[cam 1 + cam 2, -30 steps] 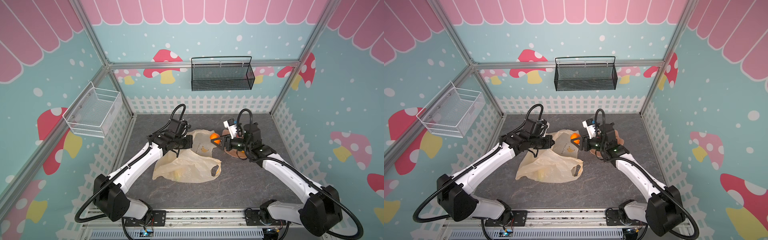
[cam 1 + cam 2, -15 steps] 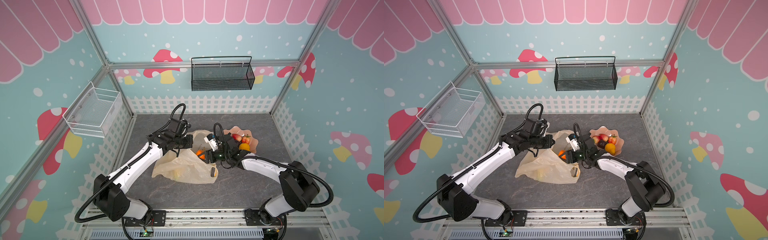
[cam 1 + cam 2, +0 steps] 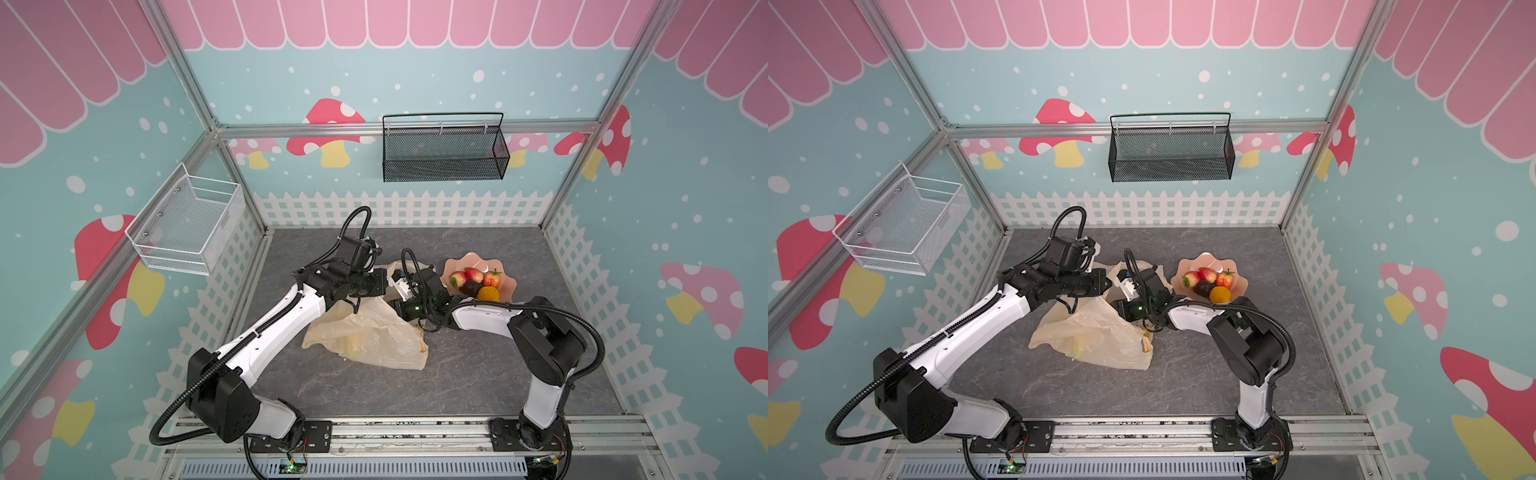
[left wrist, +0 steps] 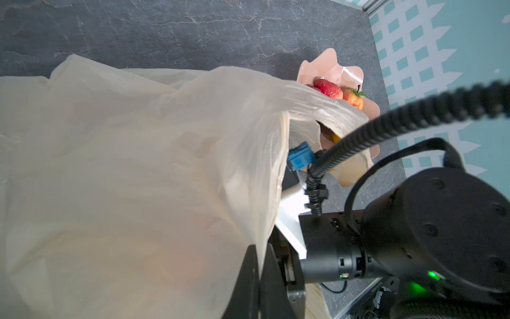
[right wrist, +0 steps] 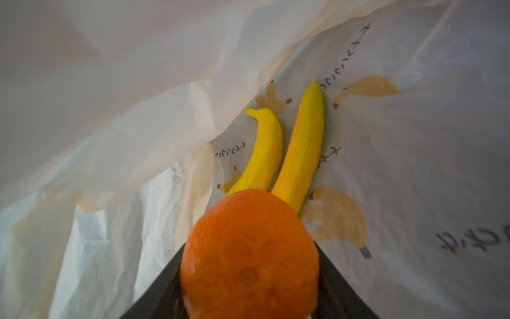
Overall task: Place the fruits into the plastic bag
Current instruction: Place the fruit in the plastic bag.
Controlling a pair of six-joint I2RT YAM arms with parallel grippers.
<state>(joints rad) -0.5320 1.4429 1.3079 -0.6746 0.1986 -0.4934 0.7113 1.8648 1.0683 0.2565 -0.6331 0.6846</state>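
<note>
The orange tangerine (image 5: 248, 252) is clear inside the plastic bag's raised opening. My right gripper should keep moving toward the yellow bananas (image 5: 302, 151) and let it go near them.
The cream plastic bag (image 3: 374, 332) lies mid-table in both top views. My left gripper (image 4: 259, 265) is shut on its upper edge, holding the mouth raised. My right gripper (image 5: 249, 279) is inside the bag, shut on the orange tangerine (image 5: 249, 248); its fingertips are hidden by the bag from above. Two yellow bananas (image 5: 265, 149) lie on the bag's printed floor just beyond the tangerine. In the pink bowl (image 3: 478, 257) to the right sit red fruits (image 3: 473, 274), a dark purple one (image 3: 471, 286) and a yellow-orange one (image 3: 488, 294).
A black mesh basket (image 3: 444, 153) hangs on the back wall and a white wire basket (image 3: 187, 224) on the left wall. The right arm's wrist and cable (image 4: 358, 138) sit close beside the left gripper at the bag's mouth.
My right arm has carried the tangerine left from above the bowl and down into the bag's mouth. The bowl is uncovered now. The left arm has kept its hold and place.
</note>
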